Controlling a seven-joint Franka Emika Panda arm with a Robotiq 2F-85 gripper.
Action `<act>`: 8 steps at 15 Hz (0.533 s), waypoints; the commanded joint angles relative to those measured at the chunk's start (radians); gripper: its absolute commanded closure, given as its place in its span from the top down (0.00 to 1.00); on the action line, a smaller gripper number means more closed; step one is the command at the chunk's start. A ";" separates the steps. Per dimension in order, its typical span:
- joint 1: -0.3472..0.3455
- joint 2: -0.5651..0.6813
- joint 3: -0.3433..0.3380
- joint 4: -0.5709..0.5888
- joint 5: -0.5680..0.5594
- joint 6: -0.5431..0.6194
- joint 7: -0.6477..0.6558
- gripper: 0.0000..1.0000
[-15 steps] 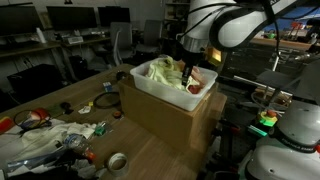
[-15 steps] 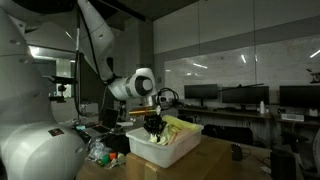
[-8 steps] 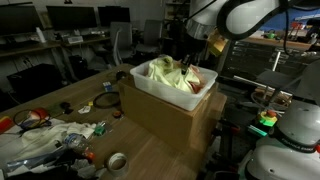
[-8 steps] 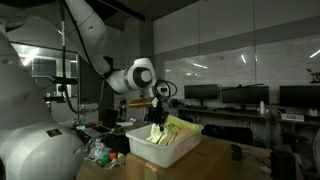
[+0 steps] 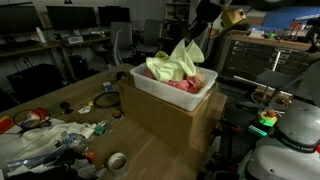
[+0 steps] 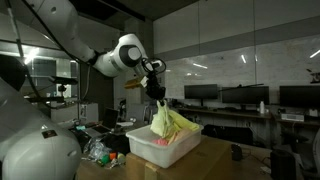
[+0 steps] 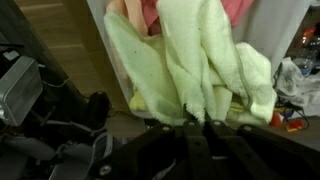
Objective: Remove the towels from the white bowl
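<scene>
Next, my gripper lifts higher and pulls back toward my base (image 5: 287,150) before swinging the towel away, since the yellow-green towel's lower folds (image 5: 171,70) still rest in the white bin.
My gripper (image 5: 190,38) is shut on the top of the pale yellow-green towel (image 5: 172,65), which hangs from it. The towel's lower folds still reach down into the white bin. In an exterior view the gripper (image 6: 157,97) is high above the bin (image 6: 150,152) with the towel (image 6: 166,122) draped under it. The pink-red towel (image 5: 190,86) lies inside the bin. In the wrist view the gripper (image 7: 203,124) pinches the yellow-green towel (image 7: 190,60), and the pink-red towel (image 7: 150,12) shows beyond it.
The bin rests on a brown cardboard box (image 5: 160,125) on the wooden table. White plastic bags and papers (image 5: 50,138) and a tape roll (image 5: 117,161) lie on the table's near end. Desks with monitors (image 5: 70,20) stand behind. A white robot base (image 5: 295,130) fills one side.
The gripper has risen from inside the bin, shut on the yellow-green towel, and pulled most of it up above the rim. The pink-red towel now shows more.
</scene>
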 commanded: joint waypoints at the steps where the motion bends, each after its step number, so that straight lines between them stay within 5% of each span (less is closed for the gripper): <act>1: -0.049 -0.124 0.041 0.026 -0.010 -0.017 0.068 0.05; 8: -0.029 -0.488 0.141 0.042 0.016 -0.239 0.135 0.05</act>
